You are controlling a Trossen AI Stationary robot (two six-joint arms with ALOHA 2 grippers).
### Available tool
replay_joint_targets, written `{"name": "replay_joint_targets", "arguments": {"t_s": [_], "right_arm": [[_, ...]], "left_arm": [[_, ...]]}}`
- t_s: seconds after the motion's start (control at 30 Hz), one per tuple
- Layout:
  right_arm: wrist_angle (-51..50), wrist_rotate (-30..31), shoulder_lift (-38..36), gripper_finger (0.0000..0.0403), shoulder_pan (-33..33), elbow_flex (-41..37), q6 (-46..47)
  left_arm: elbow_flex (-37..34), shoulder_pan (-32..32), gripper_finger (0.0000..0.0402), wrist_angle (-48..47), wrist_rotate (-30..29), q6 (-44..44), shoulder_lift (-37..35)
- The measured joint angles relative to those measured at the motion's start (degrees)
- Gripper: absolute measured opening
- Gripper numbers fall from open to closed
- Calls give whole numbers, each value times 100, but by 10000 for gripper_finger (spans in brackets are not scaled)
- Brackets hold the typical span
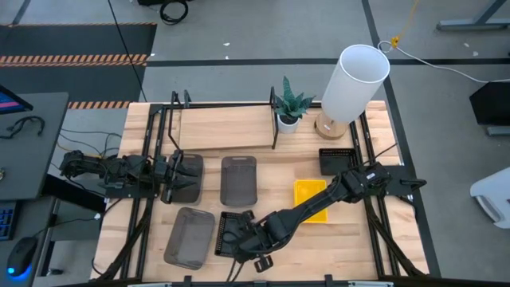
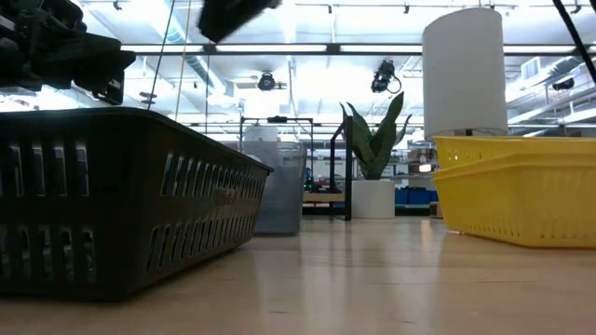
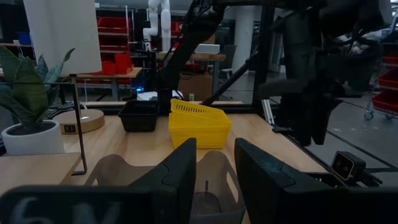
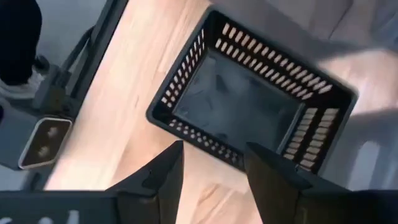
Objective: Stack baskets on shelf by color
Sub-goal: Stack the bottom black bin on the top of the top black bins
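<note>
The black basket [image 1: 229,234] should fit inside the other black basket when the robot lowers it, because it narrows to a smaller bottom [image 4: 239,96].
A black basket [image 4: 249,106] sits flat on the table near the front edge, shown in the high view as black basket [image 1: 231,233]. My right gripper [image 4: 211,155] hangs open just above it, pointing steeply down, its fingers over the basket's near rim and touching nothing. At the table's left, my left gripper [image 3: 214,149] stands level and open above a grey basket [image 1: 191,171]. More grey baskets [image 1: 239,179] [image 1: 191,237], a yellow basket [image 1: 311,199] and another black basket [image 1: 335,159] lie on the tabletop. The shelf [image 1: 223,127] runs along the far side.
A potted plant [image 1: 288,119] and a white lamp [image 1: 355,80] stand at the far side, right of the shelf board. Black frame rails [image 1: 374,231] run along the table's sides. Bare wood lies between the front black basket and the yellow one.
</note>
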Motion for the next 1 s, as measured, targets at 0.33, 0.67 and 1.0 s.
{"name": "replay_joint_targets", "arguments": {"t_s": [0.33,0.67,1.0], "right_arm": [[351,-38,46,188,-27,-688,-2187],[642,347,46,185,-21,-1185,-3116],[704,281,44,171,-58,-1210,-3922]], "left_arm": [[0,-2,117,2,0,2,2],[0,0,117,2,0,2,0],[0,-1,117,2,0,2,1]]}}
